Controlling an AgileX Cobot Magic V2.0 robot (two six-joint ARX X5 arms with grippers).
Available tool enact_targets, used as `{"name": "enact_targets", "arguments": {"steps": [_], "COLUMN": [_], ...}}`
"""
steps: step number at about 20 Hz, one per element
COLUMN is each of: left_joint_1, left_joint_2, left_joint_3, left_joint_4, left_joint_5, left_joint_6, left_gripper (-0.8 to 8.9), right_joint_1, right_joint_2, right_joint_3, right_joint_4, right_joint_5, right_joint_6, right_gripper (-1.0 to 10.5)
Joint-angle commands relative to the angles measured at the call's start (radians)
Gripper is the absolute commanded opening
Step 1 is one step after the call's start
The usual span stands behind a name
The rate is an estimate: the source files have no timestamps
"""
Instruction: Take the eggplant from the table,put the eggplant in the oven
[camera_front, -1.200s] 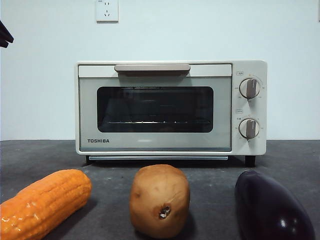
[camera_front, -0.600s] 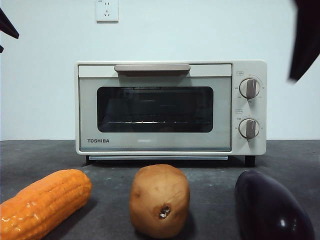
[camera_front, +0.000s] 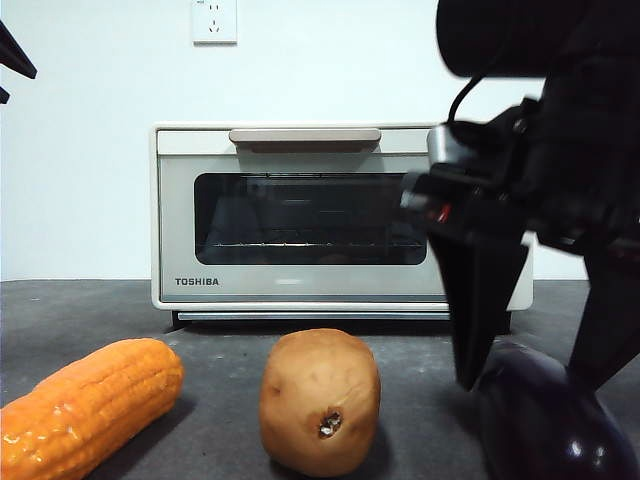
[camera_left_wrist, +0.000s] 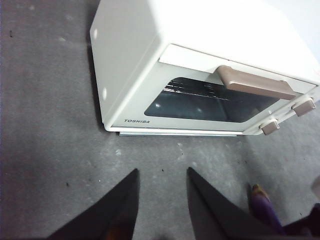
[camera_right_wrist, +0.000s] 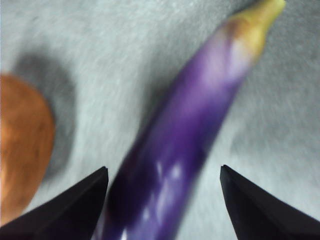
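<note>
The handle (camera_front: 305, 138) is along the top edge of the oven door (camera_front: 308, 220), so the oven door will swing forward and down from its bottom edge when I open it.
The dark purple eggplant (camera_front: 550, 420) lies on the grey table (camera_front: 220, 345) at the near right. In the right wrist view the eggplant (camera_right_wrist: 185, 135) runs lengthwise between my jaws, its yellowish stem end pointing away. My right gripper (camera_front: 535, 375) hangs open just above it, one finger on each side, not touching. The cream oven (camera_front: 300, 215) stands behind with its door closed. High above the table in front of the oven (camera_left_wrist: 200, 75), my left gripper (camera_left_wrist: 162, 175) is open and holds nothing; the eggplant's stem end (camera_left_wrist: 262, 205) shows at the edge of its view.
A brown potato (camera_front: 320, 400) stands in the middle foreground, close to the left of the eggplant, and shows as an orange-brown shape (camera_right_wrist: 22, 145) beside the left jaw in the right wrist view. An orange corn cob (camera_front: 85, 405) lies at the near left. A wall socket (camera_front: 214, 20) is behind.
The right arm has come down from the top right corner and now hangs in front of the oven's knobs, its open jaws around the eggplant. The vegetables and oven have not moved.
</note>
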Motion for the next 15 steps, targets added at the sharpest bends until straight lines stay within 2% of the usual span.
{"name": "enact_targets", "arguments": {"steps": [1, 4, 5, 7, 8, 10, 15], "left_joint_1": [-0.003, -0.003, -0.003, -0.003, -0.003, -0.005, -0.101], "left_joint_2": [0.006, 0.006, 0.006, 0.006, 0.006, 0.006, 0.103], "left_joint_3": [0.016, 0.016, 0.016, 0.016, 0.016, 0.016, 0.085], "left_joint_4": [0.011, 0.011, 0.011, 0.010, 0.010, 0.011, 0.013], "left_joint_5": [0.004, 0.003, 0.003, 0.003, 0.004, 0.004, 0.004], "left_joint_6": [0.020, 0.020, 0.020, 0.020, 0.021, 0.020, 0.020], "left_gripper": [1.50, 1.41, 1.18, 0.51, 0.13, 0.03, 0.03], "right_joint_1": [0.011, 0.011, 0.011, 0.011, 0.011, 0.011, 0.011], "right_joint_2": [0.033, 0.034, 0.034, 0.033, 0.031, -0.013, -0.300], "right_joint_3": [0.008, 0.008, 0.008, 0.008, 0.008, 0.008, 0.008], "right_joint_4": [0.039, 0.047, 0.047, 0.043, 0.032, -0.021, -0.191], "right_joint_5": [-0.016, -0.020, -0.018, 0.011, 0.012, 0.016, 0.094], "right_joint_6": [0.019, 0.040, 0.038, 0.013, 0.010, -0.013, -0.073], "right_gripper": [3.5, 1.8, 1.1, 0.4, 0.3, 0.3, 0.3]}}
